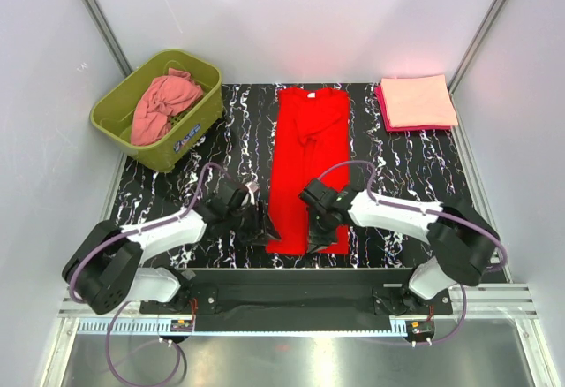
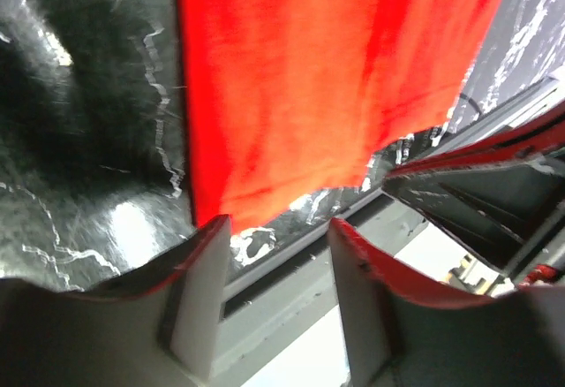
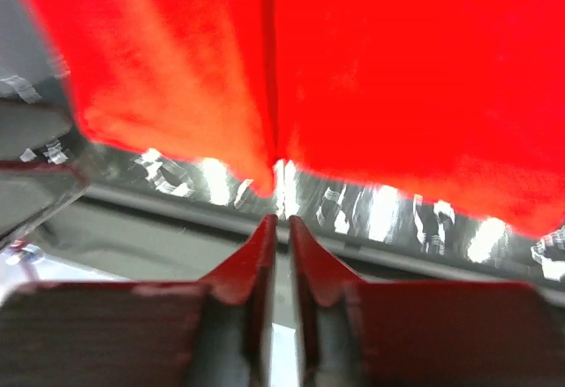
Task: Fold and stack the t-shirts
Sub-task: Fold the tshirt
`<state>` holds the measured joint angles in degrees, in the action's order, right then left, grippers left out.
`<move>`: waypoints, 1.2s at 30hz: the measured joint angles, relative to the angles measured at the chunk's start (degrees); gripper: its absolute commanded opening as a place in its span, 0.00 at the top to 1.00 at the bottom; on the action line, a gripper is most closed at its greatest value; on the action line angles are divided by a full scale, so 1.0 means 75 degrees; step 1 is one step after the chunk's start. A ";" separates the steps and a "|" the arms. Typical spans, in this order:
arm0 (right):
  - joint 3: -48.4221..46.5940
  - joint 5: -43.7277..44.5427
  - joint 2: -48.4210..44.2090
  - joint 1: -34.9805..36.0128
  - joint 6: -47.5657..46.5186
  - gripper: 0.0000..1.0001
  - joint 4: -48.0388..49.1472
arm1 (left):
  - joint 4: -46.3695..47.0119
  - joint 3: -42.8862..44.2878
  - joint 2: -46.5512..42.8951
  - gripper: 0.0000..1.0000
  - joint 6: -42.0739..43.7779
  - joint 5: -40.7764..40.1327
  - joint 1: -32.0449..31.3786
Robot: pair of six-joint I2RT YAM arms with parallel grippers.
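My right gripper is at the middle of the red t-shirt's hem (image 3: pixel 273 163). It needs to go over to the hem's free corner (image 1: pixel 344 250) while my left gripper pinches the other corner.
The bright red t-shirt (image 1: pixel 309 153) lies folded into a long strip in the middle of the table, collar at the far end. My left gripper (image 1: pixel 261 227) is open and empty at the shirt's near-left corner; in the left wrist view (image 2: pixel 278 223) the red hem (image 2: pixel 291 95) lies just beyond its fingertips. My right gripper (image 1: pixel 320 231) sits over the near hem; in the right wrist view (image 3: pixel 282 219) its jaws are shut with nothing between them, just short of the red hem (image 3: pixel 265 170). The salmon-pink shirt (image 1: pixel 164 104) is crumpled in the tub. The peach shirt (image 1: pixel 418 100) lies folded on the magenta one (image 1: pixel 386 115).
The olive-green tub (image 1: pixel 187 136) stands at the back left. The folded stack is at the back right corner. The table's near edge and metal rail (image 1: pixel 291 294) run right behind both grippers. White walls close in both sides.
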<state>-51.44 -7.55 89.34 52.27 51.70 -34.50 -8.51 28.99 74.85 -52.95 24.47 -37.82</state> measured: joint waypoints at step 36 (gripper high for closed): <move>0.2331 -0.1559 -0.1364 -0.3634 -0.0353 0.76 -0.0012 | -0.0055 0.0058 0.0609 0.70 0.0807 -0.0134 0.0099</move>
<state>-33.95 -19.25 79.11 25.02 49.06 -34.59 -8.93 29.43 79.42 -46.89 23.46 -37.08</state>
